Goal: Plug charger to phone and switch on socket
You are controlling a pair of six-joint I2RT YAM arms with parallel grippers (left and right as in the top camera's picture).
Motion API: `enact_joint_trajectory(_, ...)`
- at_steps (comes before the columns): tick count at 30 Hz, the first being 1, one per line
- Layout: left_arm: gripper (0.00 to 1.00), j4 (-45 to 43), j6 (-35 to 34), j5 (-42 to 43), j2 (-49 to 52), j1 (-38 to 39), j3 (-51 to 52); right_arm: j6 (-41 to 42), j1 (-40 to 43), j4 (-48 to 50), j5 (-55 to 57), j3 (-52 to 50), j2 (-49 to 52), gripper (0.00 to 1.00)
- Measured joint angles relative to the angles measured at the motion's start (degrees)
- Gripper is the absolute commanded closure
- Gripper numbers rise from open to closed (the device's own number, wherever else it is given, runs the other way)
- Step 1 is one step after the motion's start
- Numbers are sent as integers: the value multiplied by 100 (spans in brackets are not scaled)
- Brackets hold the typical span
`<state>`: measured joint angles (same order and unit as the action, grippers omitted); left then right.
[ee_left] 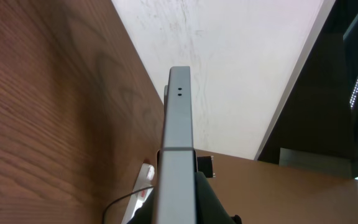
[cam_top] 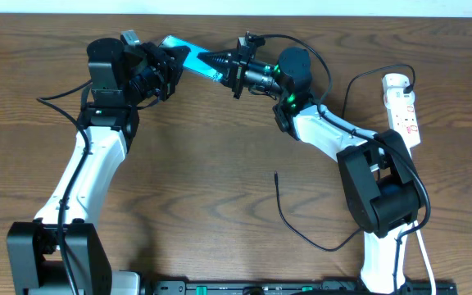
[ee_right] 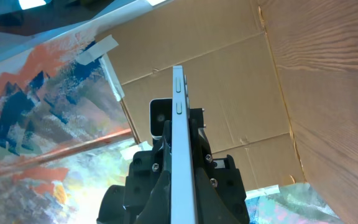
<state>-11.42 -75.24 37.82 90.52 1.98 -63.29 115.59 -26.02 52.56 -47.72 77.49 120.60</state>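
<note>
I should let go of the phone (cam_top: 190, 56) with my right gripper, because both my grippers hold it while the charger lies loose. My right gripper should then grab the charger near its plug tip (cam_top: 276, 175).
The phone (cam_top: 185, 52) is lifted above the table's far side, its cyan screen showing between the two arms. My left gripper (cam_top: 170, 67) is shut on its left end and my right gripper (cam_top: 216, 64) is shut on its right end. Both wrist views show the phone edge-on: its grey edge (ee_left: 178, 149) runs up between the left fingers, and its side with buttons (ee_right: 179, 143) rises between the right fingers. The charger (cam_top: 283, 205) lies loose on the table, its plug tip (cam_top: 276, 174) free at mid-table. The white socket (cam_top: 403, 106) lies at the far right.
The socket (ee_left: 143, 185) also shows low in the left wrist view, with a thin black cable (ee_left: 120, 202) beside it. A black cable (cam_top: 352, 88) curls near the socket. The arm bases stand at the near edge.
</note>
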Motion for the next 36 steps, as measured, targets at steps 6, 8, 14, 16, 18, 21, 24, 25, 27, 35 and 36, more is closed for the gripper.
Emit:
enact_joint_trajectory(6, 93, 42, 28, 0, 0, 0, 0, -57, 2, 46, 9, 0, 0, 17)
enact_joint_trajectory(8, 93, 74, 31, -26, 0, 0, 2, -61, 2, 87, 0, 7, 0, 1)
enact_joint_trajectory(14, 93, 72, 31, -26, 0, 0, 2, -131, 2, 168, -9, 7, 0, 1)
enact_joint_trajectory(16, 93, 72, 31, -37, 0, 0, 2, -160, 2, 179, -22, 7, 0, 1)
enact_joint_trajectory(18, 93, 72, 31, -52, 0, -2, 2, -249, 9, 177, -37, 7, 0, 1)
enact_joint_trajectory(21, 93, 79, 31, -66, 0, -46, 2, -466, 37, 168, -155, 7, 0, 1)
enact_joint_trajectory(24, 93, 162, 33, -66, 0, -208, 2, -638, 188, 160, -352, 7, 0, 1)
enact_joint_trajectory(25, 93, 229, 33, -55, 0, -293, 2, -695, 280, 160, -424, 7, 0, 1)
enact_joint_trajectory(27, 93, 306, 31, -11, 0, -538, 2, -857, 533, 153, -647, 7, 0, 1)
enact_joint_trajectory(35, 93, 308, 35, 769, 0, -1526, 2, -1849, 1539, -361, -1692, 13, 0, 1)
enact_joint_trajectory(36, 93, 308, 48, 896, 0, -1609, 2, -1919, 1582, -470, -1779, 15, 0, 1)
